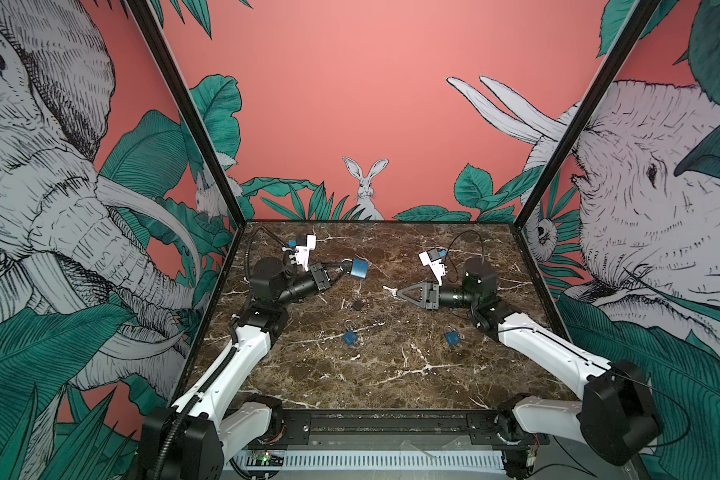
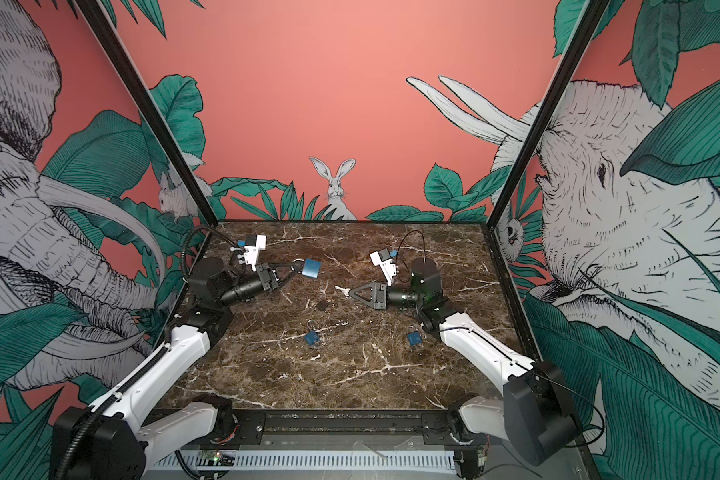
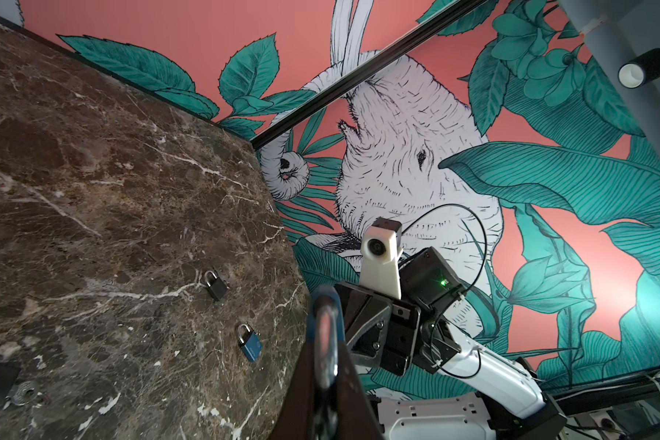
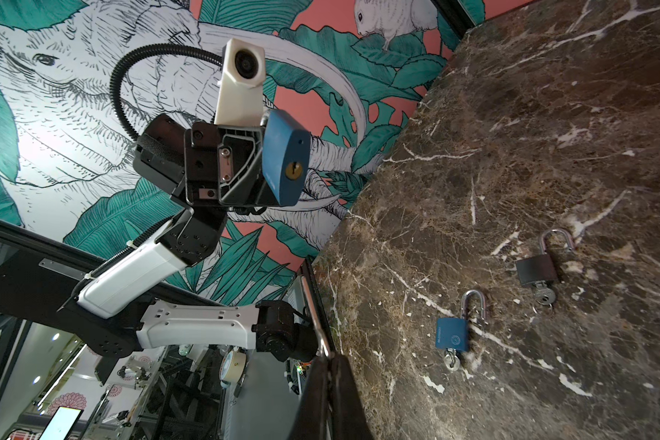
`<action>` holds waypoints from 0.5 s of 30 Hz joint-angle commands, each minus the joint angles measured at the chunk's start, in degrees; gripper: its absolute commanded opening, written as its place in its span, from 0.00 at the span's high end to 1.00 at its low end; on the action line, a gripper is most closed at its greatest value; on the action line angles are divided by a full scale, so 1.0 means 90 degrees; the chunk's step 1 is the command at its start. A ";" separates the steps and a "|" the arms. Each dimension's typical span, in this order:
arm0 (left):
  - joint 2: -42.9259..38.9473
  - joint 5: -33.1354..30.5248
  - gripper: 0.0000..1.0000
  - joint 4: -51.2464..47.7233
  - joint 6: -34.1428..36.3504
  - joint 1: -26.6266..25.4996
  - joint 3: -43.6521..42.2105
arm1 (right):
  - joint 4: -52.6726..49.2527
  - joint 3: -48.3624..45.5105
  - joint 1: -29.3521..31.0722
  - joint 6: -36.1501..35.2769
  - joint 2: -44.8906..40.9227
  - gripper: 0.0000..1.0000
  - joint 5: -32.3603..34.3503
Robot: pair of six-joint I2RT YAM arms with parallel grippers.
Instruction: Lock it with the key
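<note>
The key is clear of the held blue padlock's keyhole point(image 4: 293, 170), and there is open marble point(image 1: 421, 330) beside the shut padlocks. My left gripper should keep going down there and let go.
A blue padlock point(image 1: 358, 268) point(image 2: 310, 268) hangs above the marble table, my left gripper point(image 1: 341, 271) point(image 3: 325, 354) shut on its silver shackle point(image 3: 326, 327). In the right wrist view the padlock point(image 4: 286, 160) turns its brass keyhole point(image 4: 293, 171) toward that camera. My right gripper point(image 1: 398, 292) point(image 4: 328, 358) is shut on the key point(image 1: 387, 288) point(image 4: 318, 327), whose thin silver blade sticks out past the fingertips. In both top views the key's tip points left, lower than the padlock and a short way to its right, apart from it.
Four more padlocks lie on the table point(image 1: 391, 374): a black one point(image 1: 357, 305) point(image 4: 538, 268) and a blue one point(image 1: 350, 336) point(image 4: 452, 335), each with a key in it, and another black one and another blue one point(image 1: 452, 337) near the right arm. Walls enclose three sides.
</note>
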 commanded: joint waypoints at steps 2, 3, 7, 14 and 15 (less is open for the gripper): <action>0.0096 0.0244 1.00 -0.0834 0.0852 -0.0068 0.0339 | -0.0653 -0.0113 -0.0238 -0.0455 -0.0393 1.00 0.0644; 0.0150 0.0273 1.00 -0.0925 0.0931 -0.0089 0.0337 | -0.0790 -0.0148 -0.0278 -0.0507 -0.0450 1.00 0.0750; 0.0510 0.0252 1.00 -0.1603 0.1529 -0.0377 0.0480 | -0.1387 -0.0361 -0.0467 -0.0684 -0.0829 1.00 0.1366; 0.1616 -0.0042 1.00 -0.2289 0.2396 -0.1375 0.1001 | -0.2927 -0.0590 -0.0777 -0.1207 -0.1631 1.00 0.2300; 0.1811 -0.0024 1.00 -0.2247 0.2382 -0.1469 0.1055 | -0.3029 -0.0631 -0.0809 -0.1224 -0.1709 1.00 0.2348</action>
